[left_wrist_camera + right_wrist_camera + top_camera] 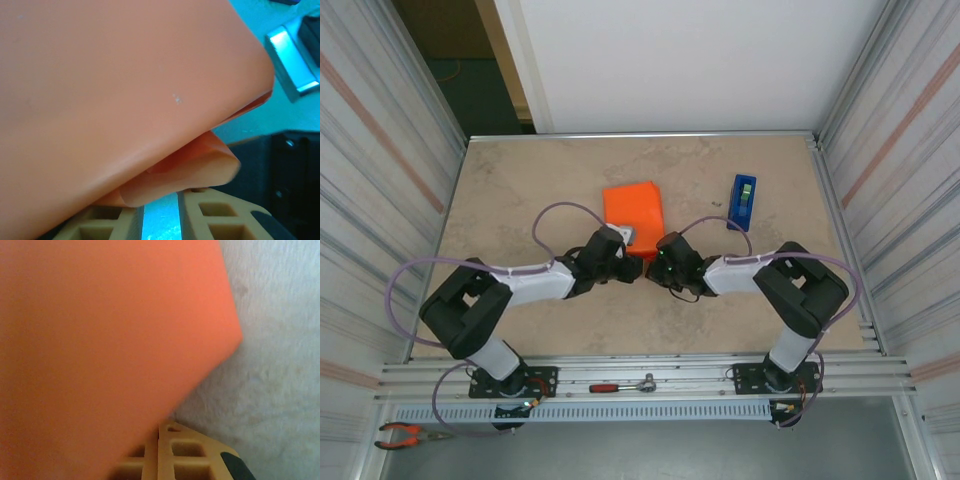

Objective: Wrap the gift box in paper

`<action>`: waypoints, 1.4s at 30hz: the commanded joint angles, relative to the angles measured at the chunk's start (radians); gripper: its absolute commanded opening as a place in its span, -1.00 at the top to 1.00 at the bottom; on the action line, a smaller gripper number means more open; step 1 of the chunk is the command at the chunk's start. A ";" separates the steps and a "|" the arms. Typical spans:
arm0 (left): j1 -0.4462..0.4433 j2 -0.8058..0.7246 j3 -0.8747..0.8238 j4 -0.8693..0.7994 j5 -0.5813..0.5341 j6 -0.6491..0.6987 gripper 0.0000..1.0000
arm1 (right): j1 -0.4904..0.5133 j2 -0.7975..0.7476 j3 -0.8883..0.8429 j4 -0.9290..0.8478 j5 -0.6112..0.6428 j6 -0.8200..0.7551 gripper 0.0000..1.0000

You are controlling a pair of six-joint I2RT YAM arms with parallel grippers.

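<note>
A loose curled fold (200,167) is poking out at the gift box's near end, so my left gripper should squeeze fold and box together (643,250) before my right gripper gets tape.
The gift box (633,208) lies mid-table as a bright orange block skinned in the paper (125,90). My left gripper (623,248) is at its near edge. In the left wrist view the fingers (220,220) stand a narrow gap apart with table showing between them. A loose curled fold (200,165) of the paper lies across their tips and hides whether they pinch it. My right gripper (663,252) sits just right of the left one, at the box's near right corner. Its fingers (185,450) are pressed together, and the paper (100,340) overlaps the left one.
A blue tape dispenser (743,201) stands right of the box, toward the back. Bare table lies left of the box and behind it. Metal frame walls close in both sides. A ratchet tool (623,385) rests on the front rail, and pliers (405,435) lie below it at the left.
</note>
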 commanded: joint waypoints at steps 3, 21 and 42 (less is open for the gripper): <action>0.036 -0.122 0.024 -0.064 0.079 0.027 0.48 | -0.056 0.035 0.058 0.029 -0.046 -0.028 1.00; 0.167 -0.099 0.274 -0.446 0.192 0.420 -0.13 | -0.146 0.032 0.103 0.013 -0.208 -0.103 1.00; 0.180 -0.003 0.328 -0.386 0.120 0.519 0.02 | -0.185 0.060 0.093 0.044 -0.280 -0.114 1.00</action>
